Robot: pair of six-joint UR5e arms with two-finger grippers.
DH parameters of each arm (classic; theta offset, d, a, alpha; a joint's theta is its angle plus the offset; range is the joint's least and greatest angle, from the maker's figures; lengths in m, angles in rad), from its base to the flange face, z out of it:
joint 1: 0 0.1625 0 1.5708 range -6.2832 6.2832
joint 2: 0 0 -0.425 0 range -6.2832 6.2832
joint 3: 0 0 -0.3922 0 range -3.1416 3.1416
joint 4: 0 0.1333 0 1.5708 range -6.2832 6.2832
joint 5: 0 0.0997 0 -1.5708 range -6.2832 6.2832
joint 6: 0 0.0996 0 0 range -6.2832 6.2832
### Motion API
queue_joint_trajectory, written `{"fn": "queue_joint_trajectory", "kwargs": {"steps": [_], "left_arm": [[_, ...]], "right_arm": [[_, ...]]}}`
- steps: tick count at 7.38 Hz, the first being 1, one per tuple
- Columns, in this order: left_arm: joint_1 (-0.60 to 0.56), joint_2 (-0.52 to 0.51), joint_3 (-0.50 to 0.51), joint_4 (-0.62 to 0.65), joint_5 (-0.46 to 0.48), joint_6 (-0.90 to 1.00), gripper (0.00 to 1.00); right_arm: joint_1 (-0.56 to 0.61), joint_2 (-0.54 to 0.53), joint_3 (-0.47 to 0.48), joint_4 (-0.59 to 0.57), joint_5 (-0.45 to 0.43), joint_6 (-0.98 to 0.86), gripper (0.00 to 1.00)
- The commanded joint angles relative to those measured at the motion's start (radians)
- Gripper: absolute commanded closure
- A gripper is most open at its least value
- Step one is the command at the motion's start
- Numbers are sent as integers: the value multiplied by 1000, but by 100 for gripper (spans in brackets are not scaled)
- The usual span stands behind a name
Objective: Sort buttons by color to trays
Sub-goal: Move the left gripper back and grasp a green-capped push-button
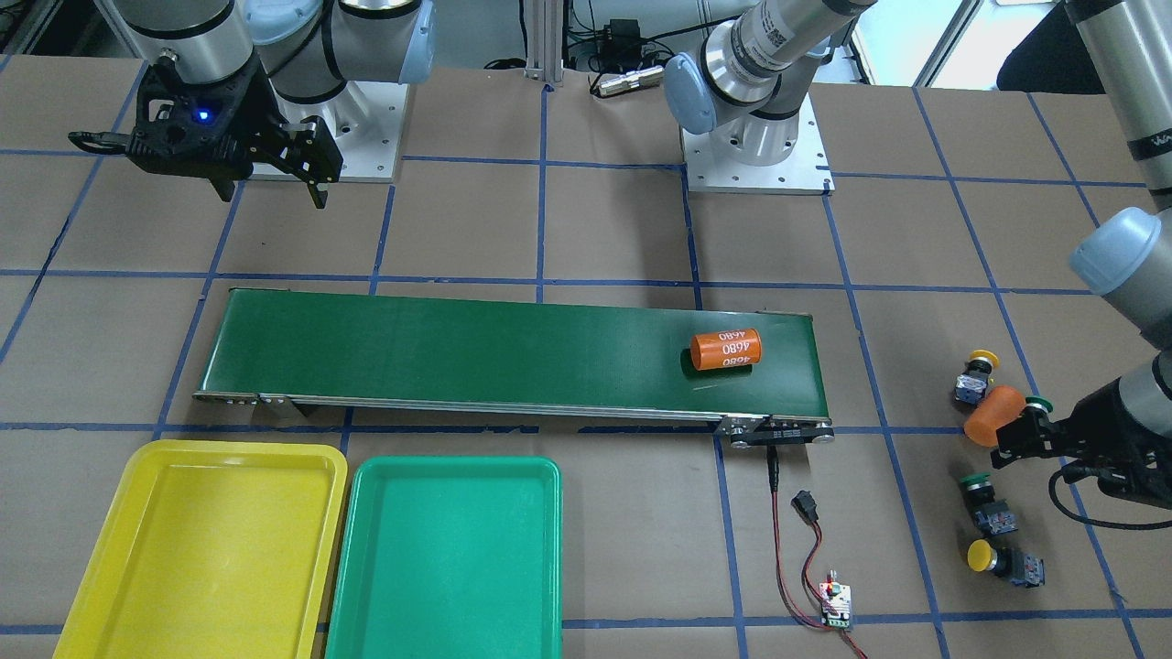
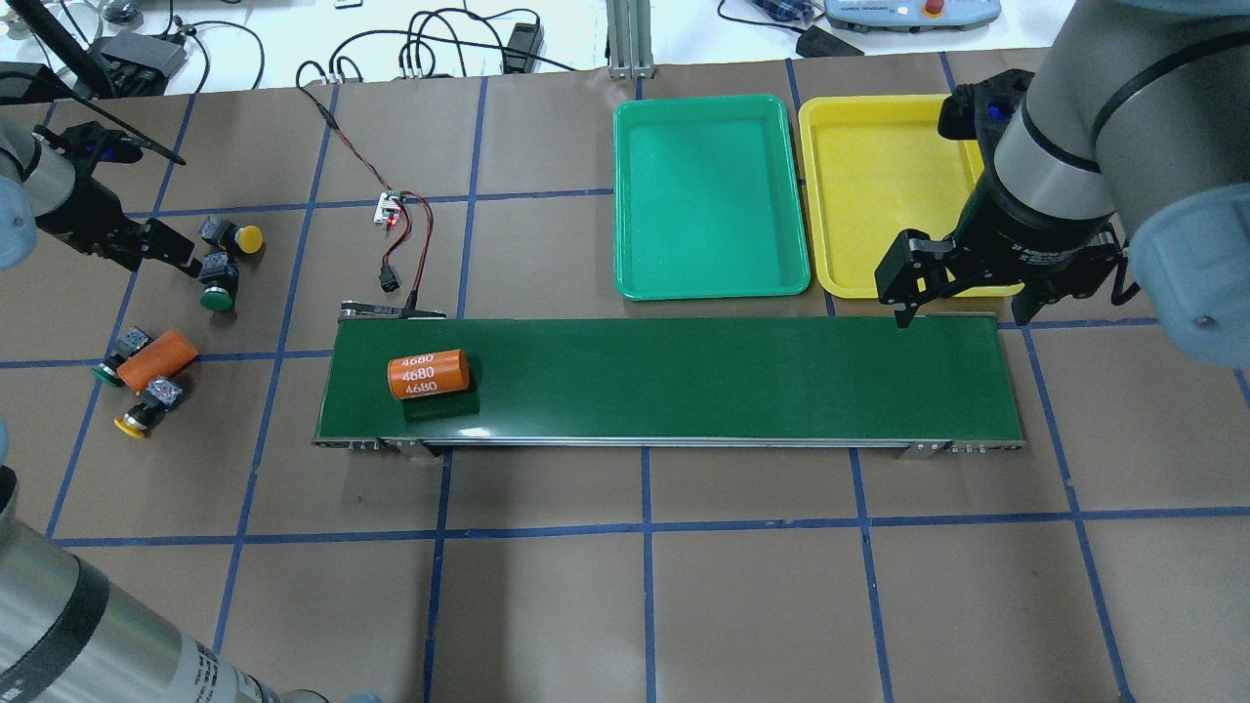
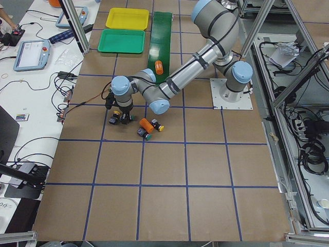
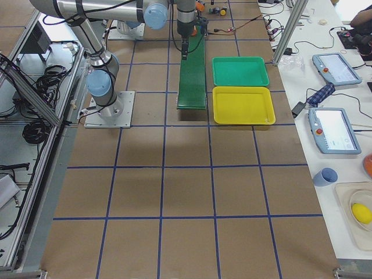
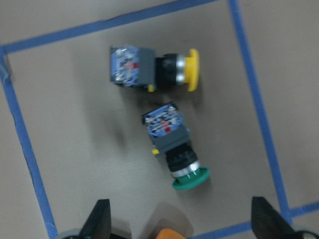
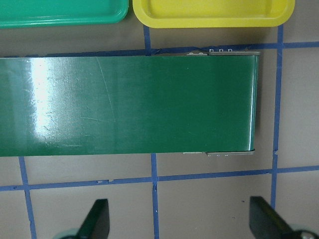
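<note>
The conveyor belt has a wired drive (image 1: 775,432) at its edge, so the green button (image 1: 987,504) will travel toward my right gripper when I put it there.
Several buttons lie on the brown table at my left end. A yellow-capped button (image 5: 154,74) and a green-capped button (image 5: 174,149) lie on their sides under my left gripper (image 5: 182,224), which is open and holds nothing. The same pair shows overhead as the yellow button (image 2: 234,236) and the green button (image 2: 217,283), just right of the left gripper (image 2: 181,254). Another green button (image 2: 115,356) and another yellow button (image 2: 146,408) touch an orange cylinder (image 2: 156,358). The green tray (image 2: 708,195) and yellow tray (image 2: 879,195) hold nothing. My right gripper (image 2: 962,310) hangs open over the conveyor's right end.
A long dark-green conveyor belt (image 2: 684,381) crosses the middle, with an orange cylinder marked 4680 (image 2: 428,374) lying near its left end. A small circuit board (image 2: 391,205) with red and black wires lies beyond the belt. Blue tape lines grid the brown table.
</note>
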Motion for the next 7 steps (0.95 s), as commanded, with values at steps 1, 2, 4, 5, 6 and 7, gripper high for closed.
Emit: {"fn": "queue_joint_trajectory", "kwargs": {"steps": [1,2,4,5,6,7], "left_arm": [[-13,-43,17,6,-11,-88,0],[-25,-54,19,15,-8,-94,0],[-46,-77,20,63,-18,-96,0],[-51,-78,20,63,-20,-97,0],[-51,-83,20,65,-19,-94,0],[-51,-88,22,84,-19,-87,0]], "right_arm": [[0,-1,0,-1,1,-14,0],[0,1,0,-1,4,-14,0],[-2,4,0,-5,4,-14,20],[-2,4,0,-8,4,-12,20],[-2,2,0,-9,4,-11,24],[-2,1,0,-9,4,-5,42]]}}
